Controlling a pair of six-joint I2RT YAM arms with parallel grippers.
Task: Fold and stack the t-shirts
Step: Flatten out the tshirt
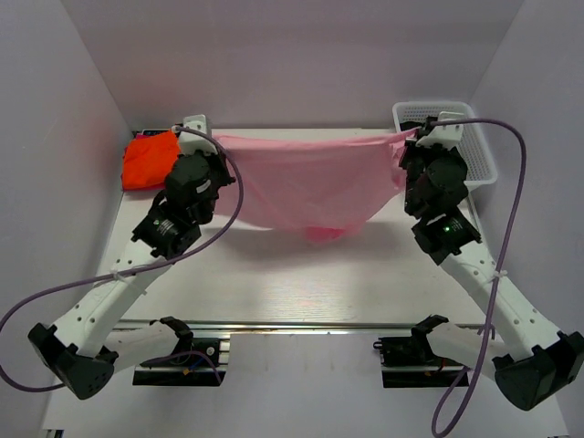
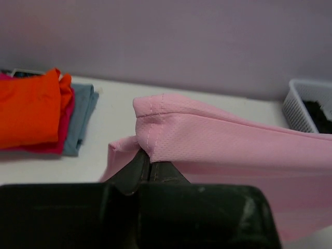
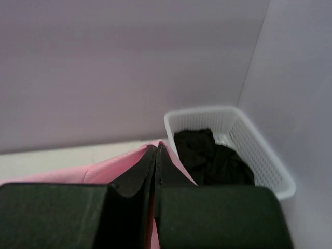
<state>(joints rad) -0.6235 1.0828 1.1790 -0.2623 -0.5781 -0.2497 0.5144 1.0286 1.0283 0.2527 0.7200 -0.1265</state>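
The light pink t-shirt's lower part [image 1: 324, 231] droops under its stretched top edge, so both my grippers should spread it flat toward the table's near edge [image 1: 297, 306] before folding.
The light pink t-shirt [image 1: 310, 178] hangs stretched in the air between my two grippers, its lower part sagging toward the table. My left gripper [image 1: 212, 139] is shut on its left hem corner, seen in the left wrist view [image 2: 149, 155] with the pink cloth [image 2: 218, 140] draped over the fingers. My right gripper [image 1: 412, 135] is shut on the right corner, seen in the right wrist view [image 3: 156, 150] with the pink cloth [image 3: 111, 168] at its left. A folded stack with the orange t-shirt [image 1: 151, 160] on top lies at the far left; red [image 2: 65, 119] and grey-blue [image 2: 83, 116] shirts lie under it.
A white perforated basket [image 1: 474, 151] stands at the far right corner with a black shirt [image 3: 212, 155] inside. White walls close in the back and both sides. A metal rail [image 1: 301, 326] runs along the near edge by the arm bases.
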